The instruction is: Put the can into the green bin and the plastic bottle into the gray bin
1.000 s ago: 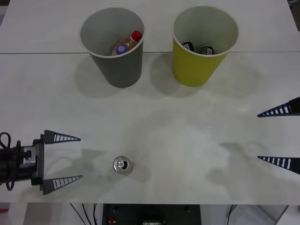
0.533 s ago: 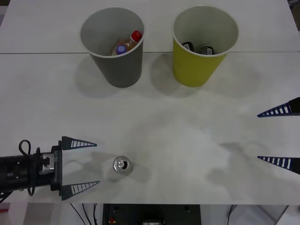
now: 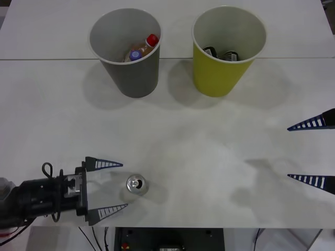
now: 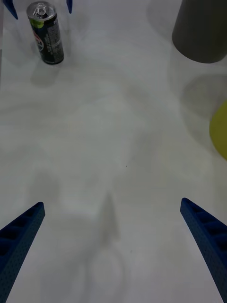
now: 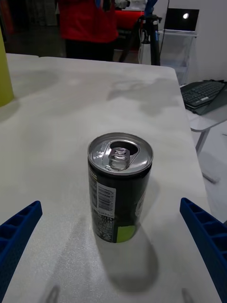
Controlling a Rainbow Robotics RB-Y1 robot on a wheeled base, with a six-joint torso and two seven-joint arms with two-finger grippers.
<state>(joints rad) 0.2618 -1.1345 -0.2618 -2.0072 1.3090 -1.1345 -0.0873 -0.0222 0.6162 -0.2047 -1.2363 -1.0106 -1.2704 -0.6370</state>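
My gripper is going to drop the upright can [image 3: 137,184] into the green bin. Dark cans [image 3: 229,56] already lie in there, so I expect the upright can to tip sideways over them.
The can [image 3: 136,184] stands upright near the table's front edge, silver top up, dark body with a green patch [image 5: 119,187]. My left gripper [image 3: 124,185] is open just left of it, its fingertips level with the can's near side and not touching it. In the right wrist view the can [image 4: 46,33] stands far off. My right gripper [image 3: 288,152] hangs open at the right edge, holding nothing. The gray bin [image 3: 125,73] at the back holds a plastic bottle [image 3: 144,47] with a red cap. The green bin [image 3: 217,76] stands to its right.
A second bottle with a purple cap [image 3: 135,54] lies in the gray bin. Dark cans [image 3: 230,54] lie in the green bin. Bare table stretches between the bins and the grippers. The table's front edge [image 3: 172,227] runs close in front of the can.
My left gripper has slid right along the table's front toward the can, staying open. The can, the bins and the right gripper have not moved.
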